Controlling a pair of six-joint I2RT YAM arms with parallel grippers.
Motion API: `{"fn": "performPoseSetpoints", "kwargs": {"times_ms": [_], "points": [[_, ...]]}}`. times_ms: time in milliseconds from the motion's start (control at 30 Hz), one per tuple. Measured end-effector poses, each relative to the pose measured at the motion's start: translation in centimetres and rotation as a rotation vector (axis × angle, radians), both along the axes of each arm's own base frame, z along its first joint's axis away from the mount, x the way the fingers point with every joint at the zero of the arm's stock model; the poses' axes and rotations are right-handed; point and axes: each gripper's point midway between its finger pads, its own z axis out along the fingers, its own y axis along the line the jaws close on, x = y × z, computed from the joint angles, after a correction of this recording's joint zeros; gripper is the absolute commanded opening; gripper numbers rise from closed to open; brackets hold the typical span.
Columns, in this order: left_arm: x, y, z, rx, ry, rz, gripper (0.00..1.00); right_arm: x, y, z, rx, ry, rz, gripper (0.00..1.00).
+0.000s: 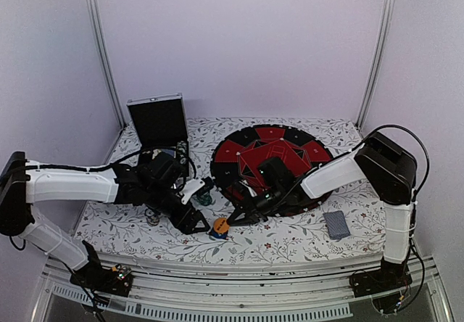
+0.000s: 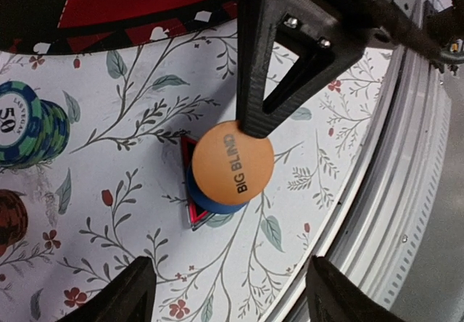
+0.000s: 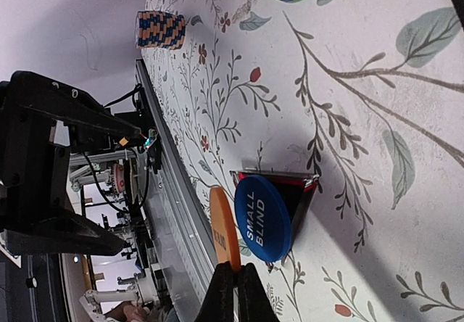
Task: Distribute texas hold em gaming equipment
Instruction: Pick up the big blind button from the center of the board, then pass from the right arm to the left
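Note:
My right gripper should keep raising the orange button's free edge [image 1: 215, 226], which faces my open left gripper, until my left gripper closes on that edge [image 2: 228, 191].
My right gripper [image 3: 232, 293] is shut on the edge of an orange "BIG BLIND" button [image 3: 225, 228] and holds it just above a blue "SMALL BLIND" button [image 3: 262, 217]. The blue button lies on a small red-black triangle [image 3: 293, 191]. In the left wrist view the orange button [image 2: 232, 164] covers most of the blue one [image 2: 210, 204]. My left gripper [image 2: 228, 293] is open and empty, hovering close over them. In the top view the two grippers meet near the table's front edge, the left [image 1: 197, 223] beside the right [image 1: 230, 219].
A teal chip stack [image 2: 29, 122] and a brown chip stack [image 2: 11, 220] stand left of the buttons. Grey-blue cards [image 1: 336, 224] lie at front right. The round red-and-black mat [image 1: 290, 144] is behind. The open black case [image 1: 158, 122] stands back left. The table's front rail [image 2: 406, 191] is close.

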Motion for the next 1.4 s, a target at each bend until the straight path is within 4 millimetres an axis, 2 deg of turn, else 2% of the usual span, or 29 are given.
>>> {"fn": "performPoseSetpoints", "kwargs": {"times_ms": [167, 267, 367, 467, 667, 900, 1167, 1233, 1300, 1333, 1400], "points": [[0.0, -0.6, 2.0, -0.114, 0.029, -0.009, 0.74, -0.1, -0.1, 1.2, 0.016, -0.026, 0.009, 0.02], [0.2, -0.8, 4.1, -0.207, 0.032, -0.004, 0.73, -0.1, 0.0, 3.9, 0.063, -0.086, 0.023, 0.02], [0.4, -0.8, 6.5, -0.319, 0.036, 0.006, 0.71, -0.5, 0.3, 7.4, 0.135, -0.174, 0.051, 0.02], [0.8, -0.8, 8.2, -0.394, 0.051, 0.016, 0.71, -1.2, 1.1, 9.8, 0.194, -0.241, 0.093, 0.02], [0.8, -0.9, 8.8, -0.434, 0.093, 0.022, 0.69, -3.0, 2.2, 10.7, 0.235, -0.293, 0.161, 0.02], [0.0, -0.9, 8.3, -0.438, 0.137, 0.0, 0.67, -2.8, 2.7, 11.8, 0.263, -0.327, 0.171, 0.02], [-1.1, -1.0, 7.2, -0.443, 0.202, -0.033, 0.32, -2.8, 2.8, 12.0, 0.266, -0.331, 0.171, 0.02], [-1.3, -1.1, 7.4, -0.457, 0.208, -0.047, 0.2, -2.8, 2.8, 12.0, 0.266, -0.331, 0.171, 0.02], [-1.5, -1.3, 7.7, -0.476, 0.213, -0.063, 0.04, -2.8, 2.8, 12.0, 0.266, -0.331, 0.171, 0.02], [-1.6, -1.3, 7.8, -0.483, 0.219, -0.065, 0.0, -2.8, 2.8, 12.0, 0.267, -0.331, 0.173, 0.02], [-1.9, -1.4, 8.0, -0.5, 0.238, -0.078, 0.0, -2.9, 2.8, 12.0, 0.275, -0.346, 0.187, 0.02]]}}
